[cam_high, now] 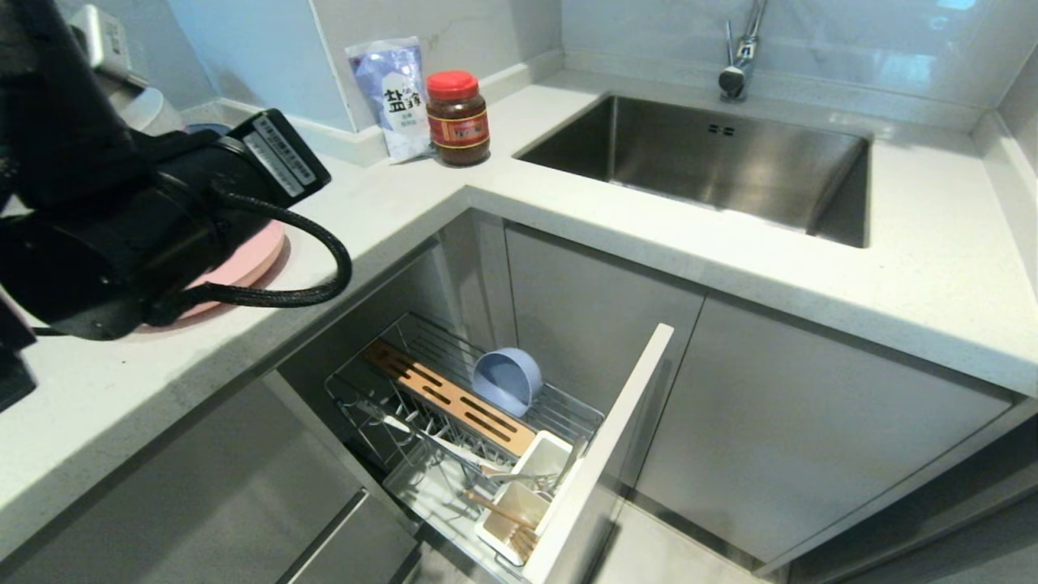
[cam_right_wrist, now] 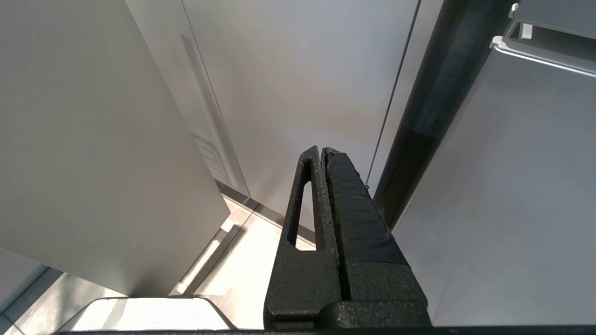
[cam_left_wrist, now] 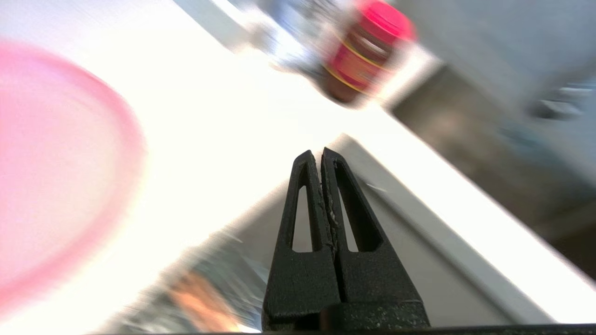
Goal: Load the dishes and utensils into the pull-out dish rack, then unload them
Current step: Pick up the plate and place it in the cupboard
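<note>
The pink plate's rim (cam_high: 265, 268) is clear next to the counter's edge, so my empty left gripper should keep going toward that rim (cam_left_wrist: 117, 220) until its fingers open around it.
The pull-out dish rack (cam_high: 381, 410) stands open below the counter corner. The blue-grey bowl (cam_high: 508, 380) sits on edge in it beside the slotted wooden bar (cam_high: 450, 397). Silver cutlery (cam_high: 478, 464) lies over the wires, and wooden chopsticks (cam_high: 507, 513) stand in the white cutlery box (cam_high: 519, 503). The pink plate (cam_high: 247, 264) lies on the counter at the left, partly hidden by my left arm. In the left wrist view my left gripper (cam_left_wrist: 316, 153) is shut and empty above the counter's edge, with the pink plate (cam_left_wrist: 56, 163) off to its side. My right gripper (cam_right_wrist: 321, 151) is shut and parked low by cabinet doors.
A red-lidded jar (cam_high: 458, 118) and a salt bag (cam_high: 395, 97) stand at the counter's back. The steel sink (cam_high: 714, 162) with its tap (cam_high: 742, 57) lies at the right. The rack's pale front panel (cam_high: 600, 454) juts out into the floor space.
</note>
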Tool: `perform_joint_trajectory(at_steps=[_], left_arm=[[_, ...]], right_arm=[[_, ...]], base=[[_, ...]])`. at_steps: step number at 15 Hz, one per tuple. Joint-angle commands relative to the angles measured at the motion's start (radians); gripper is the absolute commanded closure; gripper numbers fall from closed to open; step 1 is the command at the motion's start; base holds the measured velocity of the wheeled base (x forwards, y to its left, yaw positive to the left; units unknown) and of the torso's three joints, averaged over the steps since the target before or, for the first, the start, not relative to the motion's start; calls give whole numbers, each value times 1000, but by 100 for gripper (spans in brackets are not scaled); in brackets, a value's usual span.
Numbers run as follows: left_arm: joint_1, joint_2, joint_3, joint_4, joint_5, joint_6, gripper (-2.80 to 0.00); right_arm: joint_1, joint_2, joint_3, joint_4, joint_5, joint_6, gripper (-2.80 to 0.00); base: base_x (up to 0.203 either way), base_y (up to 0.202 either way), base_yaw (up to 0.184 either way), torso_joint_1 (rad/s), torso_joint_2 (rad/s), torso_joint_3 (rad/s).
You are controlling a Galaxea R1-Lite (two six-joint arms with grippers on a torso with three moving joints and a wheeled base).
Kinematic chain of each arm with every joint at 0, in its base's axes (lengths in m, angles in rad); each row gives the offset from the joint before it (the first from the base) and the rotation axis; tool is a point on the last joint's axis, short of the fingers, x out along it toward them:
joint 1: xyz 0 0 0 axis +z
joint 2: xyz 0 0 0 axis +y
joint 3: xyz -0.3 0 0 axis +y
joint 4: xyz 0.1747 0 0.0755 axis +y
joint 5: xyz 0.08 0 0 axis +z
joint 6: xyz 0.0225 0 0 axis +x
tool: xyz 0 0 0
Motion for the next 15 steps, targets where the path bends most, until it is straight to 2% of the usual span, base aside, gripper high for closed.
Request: perform_joint_trajectory(at_steps=[1,3,5,8,9,14,15], left_arm=[[131,-46,-7,53,7,84,0],[215,-68,-26,175,7,109,0],[229,-83,-58,269,21,118,0],[267,-84,-121,493,27,117,0],[286,-81,-140,534,28,116,0],[326,-37,-155,578,27,120,0],[330,-28,-158,612,21,118,-150]], right_arm=[[0,-4,2,-1,0,0,0],[0,-4,2,-1,0,0,0],[0,-4,2,0,0,0,0],[1,-4,2,0,0,0,0],[1,-4,2,0,0,0,0],[1,-4,2,-1,0,0,0],[0,-3,2,-1,0,0,0]], base=[[0,0,0,0,0,0],[0,0,0,0,0,0],[0,0,0,0,0,0],[0,0,0,0,0,0],[0,0,0,0,0,0],[0,0,0,0,0,0],[0,0,0,0,0,0]])
